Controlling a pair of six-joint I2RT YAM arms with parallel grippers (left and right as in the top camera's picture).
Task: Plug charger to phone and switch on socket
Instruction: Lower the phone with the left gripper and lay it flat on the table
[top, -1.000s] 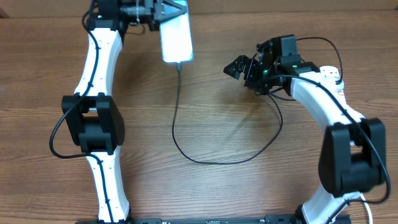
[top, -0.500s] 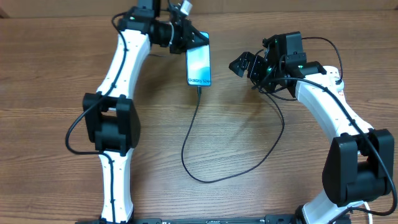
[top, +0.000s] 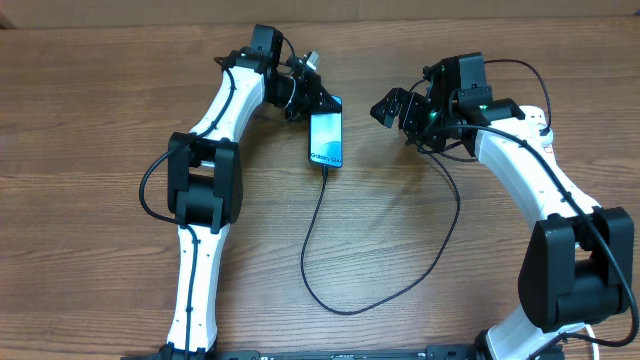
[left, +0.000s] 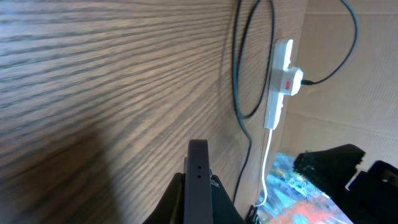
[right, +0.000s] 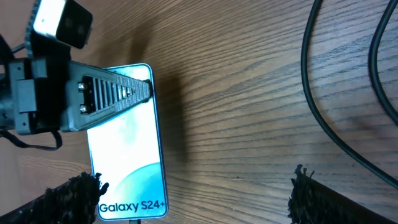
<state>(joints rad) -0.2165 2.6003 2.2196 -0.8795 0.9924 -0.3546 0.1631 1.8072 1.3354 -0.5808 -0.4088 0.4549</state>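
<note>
My left gripper goes on lowering the phone before it lets it go flat on clear wood (top: 348, 151) below, because the charger cable is in the phone's lower end (top: 325, 163).
My left gripper (top: 312, 100) is shut on the top end of the phone (top: 326, 140), whose screen is lit light blue with dark text at its lower end. The left wrist view shows only the phone's dark edge (left: 198, 180) between the fingers. The charger cable (top: 310, 240) runs from the phone's lower end, loops toward the table's front and rises to the right arm. My right gripper (top: 393, 108) is open and empty, right of the phone (right: 124, 149). The white socket (left: 281, 74), with a red-marked plug in it, shows partly hidden behind the right arm.
The wooden table (top: 100, 250) carries the cable loop at its front middle. Black cable strands (right: 329, 112) lie near my right gripper. My left arm's links (top: 205, 185) stand left of the phone. My right arm (top: 540, 190) fills the right side.
My left gripper has carried the phone from the table's far edge rightward and toward the middle. The cable has followed it. The right arm has hardly moved.
</note>
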